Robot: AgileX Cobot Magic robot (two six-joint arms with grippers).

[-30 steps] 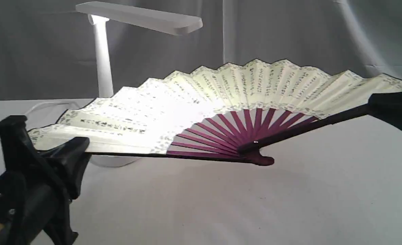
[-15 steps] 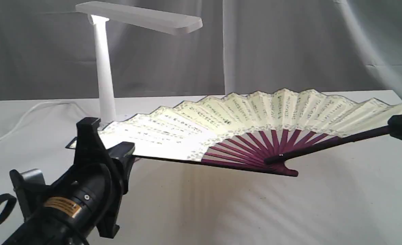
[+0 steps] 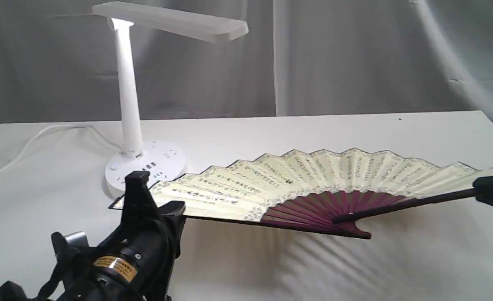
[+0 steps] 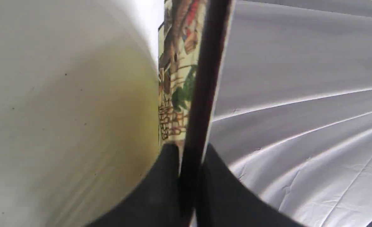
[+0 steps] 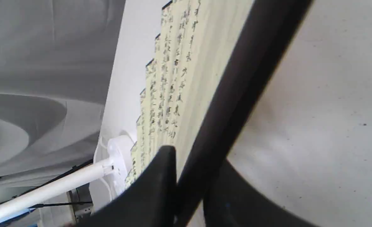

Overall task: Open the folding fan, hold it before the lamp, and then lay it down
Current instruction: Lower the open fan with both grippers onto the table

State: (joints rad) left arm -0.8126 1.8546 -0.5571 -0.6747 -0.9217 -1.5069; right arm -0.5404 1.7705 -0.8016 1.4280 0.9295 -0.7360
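My right gripper should go on lowering the fan's guard until the fan's pivot is a little above the table before it lets go, with the folding fan (image 3: 320,188) spread wide and nearly flat above the white table (image 3: 372,271).
The folding fan (image 3: 313,179) is spread wide and nearly flat, low over the white table, its cream calligraphy leaf facing up and its maroon ribs meeting at the pivot near the front. My left gripper (image 3: 156,205) is shut on the fan's left guard (image 4: 201,94). At the right edge of the exterior view, my right gripper (image 3: 486,190) is shut on the right guard (image 5: 236,94). The white lamp (image 3: 129,88) stands behind the fan's left end, its long head overhead and its round base (image 3: 146,165) showing.
A white cloth covers the table (image 3: 397,267). Grey curtains (image 3: 355,54) hang behind it. The lamp's white cord (image 3: 33,142) trails off to the left across the cloth.
Both grippers have carried the open fan down, toward the back and to the right, from upright before the lamp to nearly flat. The lamp's base has come into view.
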